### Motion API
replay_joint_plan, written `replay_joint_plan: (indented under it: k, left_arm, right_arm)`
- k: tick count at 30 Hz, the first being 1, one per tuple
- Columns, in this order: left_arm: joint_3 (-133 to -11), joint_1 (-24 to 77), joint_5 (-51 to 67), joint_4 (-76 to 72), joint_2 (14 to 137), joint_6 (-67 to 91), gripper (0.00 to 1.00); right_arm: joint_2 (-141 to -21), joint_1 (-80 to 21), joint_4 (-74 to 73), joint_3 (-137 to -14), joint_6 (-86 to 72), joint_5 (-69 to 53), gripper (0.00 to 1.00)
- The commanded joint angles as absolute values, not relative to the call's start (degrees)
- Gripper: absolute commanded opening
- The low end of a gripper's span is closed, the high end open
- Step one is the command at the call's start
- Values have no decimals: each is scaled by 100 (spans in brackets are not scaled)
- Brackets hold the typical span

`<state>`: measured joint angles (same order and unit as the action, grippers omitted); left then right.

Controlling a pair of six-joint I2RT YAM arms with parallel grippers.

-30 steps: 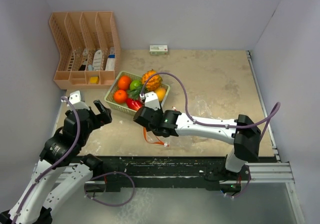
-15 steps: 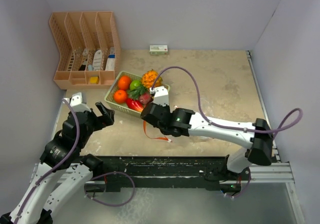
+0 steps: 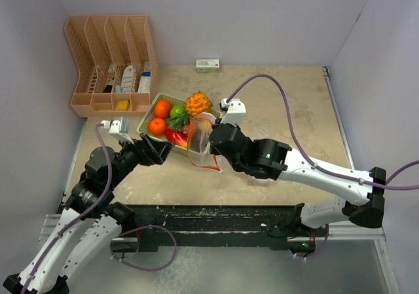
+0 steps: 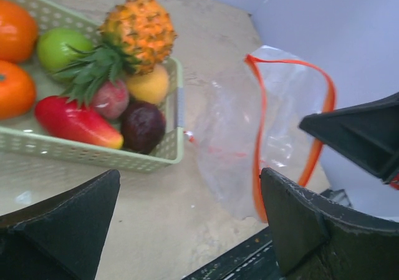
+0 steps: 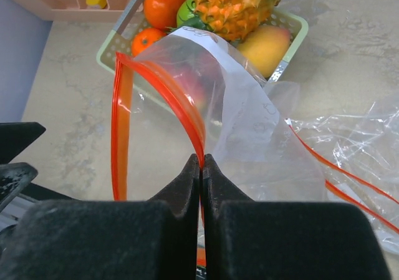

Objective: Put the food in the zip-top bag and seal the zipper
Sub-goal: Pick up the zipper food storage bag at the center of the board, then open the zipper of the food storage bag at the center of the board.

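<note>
The orange zipper rim (image 3: 189, 145) bows into a wide loop, so the zip-top bag (image 3: 201, 137) will stay open when I carry it with my left gripper.
The toy food lies in a pale green basket (image 3: 145, 116): two oranges (image 3: 162, 107), a lime (image 3: 177, 110), a spiky pineapple (image 3: 198, 103), a mango (image 5: 265, 50), a red pepper (image 4: 75, 122), a dark purple fruit (image 4: 143, 125) and leafy greens (image 4: 93, 75). My right gripper (image 5: 201, 160) is shut on the orange zipper rim of the clear zip-top bag (image 3: 200, 141), holding it lifted with its mouth open beside the basket. The bag also shows in the left wrist view (image 4: 274, 124). My left gripper (image 4: 190, 221) is open and empty, high over the table, facing the bag's mouth (image 3: 159, 151).
A peach desk organizer (image 3: 111, 61) with small items stands at the back left. A small white-and-green box (image 3: 207, 65) lies at the back wall. A second clear bag with an orange zipper (image 5: 349, 161) lies flat on the table to the right. The table's dark front edge (image 3: 216, 212) runs below.
My right gripper has raised the bag off the table and carried it back right, so the mouth hangs open. My left gripper has moved right, toward the basket's front corner and the bag.
</note>
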<state>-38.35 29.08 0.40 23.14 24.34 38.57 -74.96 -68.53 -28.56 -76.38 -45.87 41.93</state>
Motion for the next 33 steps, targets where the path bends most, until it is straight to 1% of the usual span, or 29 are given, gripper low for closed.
replay_joint_plan:
  k: [1, 7, 13, 20, 22, 23, 27, 28, 29, 30, 31, 33]
  left_arm:
    - [-3901, 2941, 851, 1168, 2908, 4241, 95]
    - [-3625, 2938, 1285, 349, 3310, 4585, 90]
    - [-3363, 2945, 1713, -271, 3694, 4806, 79]
    - [-3254, 3032, 1767, -514, 4158, 4873, 76]
    - [-3237, 3089, 1758, -621, 4314, 4896, 74]
    - [-3222, 3120, 1762, -683, 4382, 4911, 69]
    - [-3201, 3198, 1856, -930, 4518, 4911, 29]
    - [-3241, 3199, 1833, -847, 4477, 4879, 18]
    - [-3303, 3195, 1741, -672, 4405, 4833, 9]
    - [-3384, 3199, 1611, -428, 4310, 4756, 2]
    - [-3515, 3199, 1472, -163, 4193, 4659, 0]
    - [-3885, 3199, 1138, 536, 3935, 4379, 0]
  right_arm:
    - [-7613, -6829, -2513, -7766, -4429, 4420, 0]
    - [-7691, -6803, -2275, -7827, -4296, 4395, 0]
    - [-7773, -6773, -2243, -7968, -4212, 4376, 0]
    - [-7718, -6768, -2145, -8001, -4165, 4244, 0]
    - [-7688, -6768, -2130, -7984, -4157, 4194, 0]
    - [-7664, -6772, -2127, -7982, -4157, 4181, 0]
    - [-7496, -6770, -2154, -7950, -4162, 4256, 0]
    - [-7444, -6768, -2194, -7949, -4156, 4304, 0]
    - [-7398, -6769, -2243, -7939, -4157, 4351, 0]
    - [-7354, -6768, -2305, -7936, -4162, 4408, 0]
    - [-7314, -6770, -2382, -7936, -4170, 4463, 0]
    - [-7258, -6768, -2594, -7933, -4240, 4579, 0]
